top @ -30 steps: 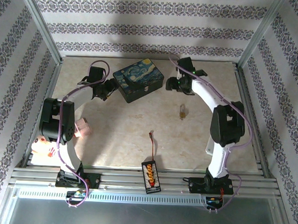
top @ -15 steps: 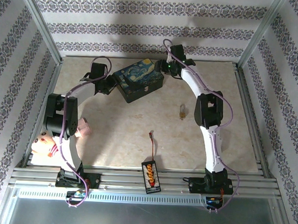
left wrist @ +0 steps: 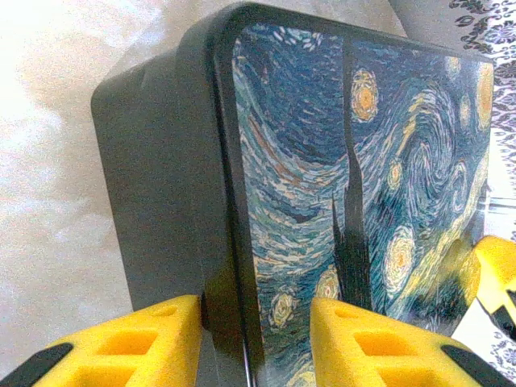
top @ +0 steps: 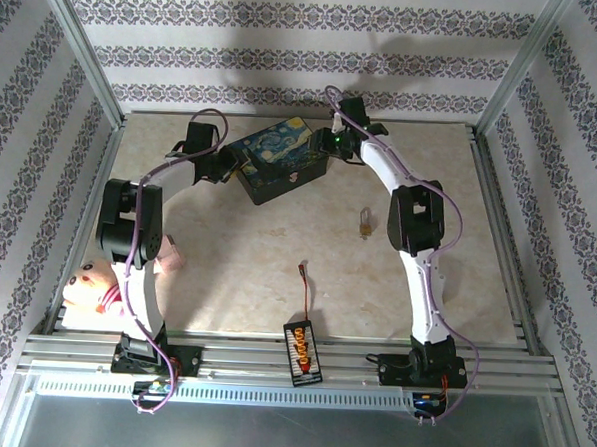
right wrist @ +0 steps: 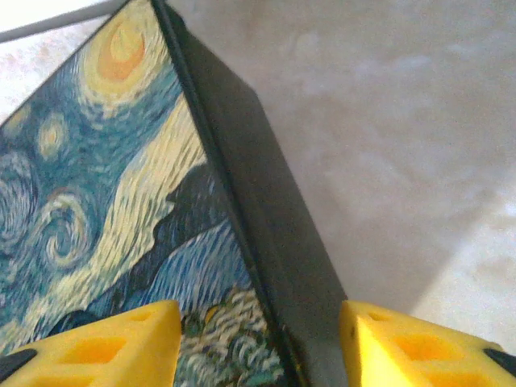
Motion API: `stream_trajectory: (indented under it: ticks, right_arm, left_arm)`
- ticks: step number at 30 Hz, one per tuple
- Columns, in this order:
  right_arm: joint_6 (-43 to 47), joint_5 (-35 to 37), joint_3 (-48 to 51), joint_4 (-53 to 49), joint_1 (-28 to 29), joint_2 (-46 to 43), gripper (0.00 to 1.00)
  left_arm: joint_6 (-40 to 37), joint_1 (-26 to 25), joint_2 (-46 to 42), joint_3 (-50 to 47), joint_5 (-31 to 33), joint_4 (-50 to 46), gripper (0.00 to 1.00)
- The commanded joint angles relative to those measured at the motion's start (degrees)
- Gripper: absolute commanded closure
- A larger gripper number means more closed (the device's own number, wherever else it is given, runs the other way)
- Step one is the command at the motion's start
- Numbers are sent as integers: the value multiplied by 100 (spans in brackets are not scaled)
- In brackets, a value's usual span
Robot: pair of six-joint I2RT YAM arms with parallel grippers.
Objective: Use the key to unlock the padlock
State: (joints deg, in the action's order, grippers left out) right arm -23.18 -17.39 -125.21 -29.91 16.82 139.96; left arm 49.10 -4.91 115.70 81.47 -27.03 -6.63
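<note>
I should pull the box's end at my right gripper (top: 318, 154) closer and turn the box square before backing off, because the painted box (top: 281, 158) sits slanted between my grippers.
The small brass padlock (top: 365, 223) lies alone on the table, right of centre, far from both grippers. I cannot make out the key at this size. The painted starry-night box (top: 279, 158) sits at the back centre. My left gripper (top: 227, 166) is at the box's left end. In the left wrist view it (left wrist: 256, 314) is open, one yellow finger beside the box's dark side wall and one over the painted lid (left wrist: 322, 161). My right gripper (top: 328, 145) is at the box's right end. In the right wrist view it (right wrist: 260, 322) is open astride the box's edge (right wrist: 266, 201).
A pink plush toy (top: 90, 285) lies by the left arm's base. A black connector board (top: 302, 350) sits at the near edge, with a red-tipped wire lead (top: 303, 284) running up from it. Patterned walls and metal rails bound the table.
My right gripper has swung left from the open table onto the box's right end. My left gripper has moved in closer against the box's left end.
</note>
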Motion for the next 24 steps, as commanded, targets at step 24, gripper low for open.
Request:
stream_trajectory:
  ticks: [24]
  right_arm:
    - [-1099,912,5388,1785,735,-3640,56]
  left_arm:
    - [18,-853,-656,-739,-125,20,67]
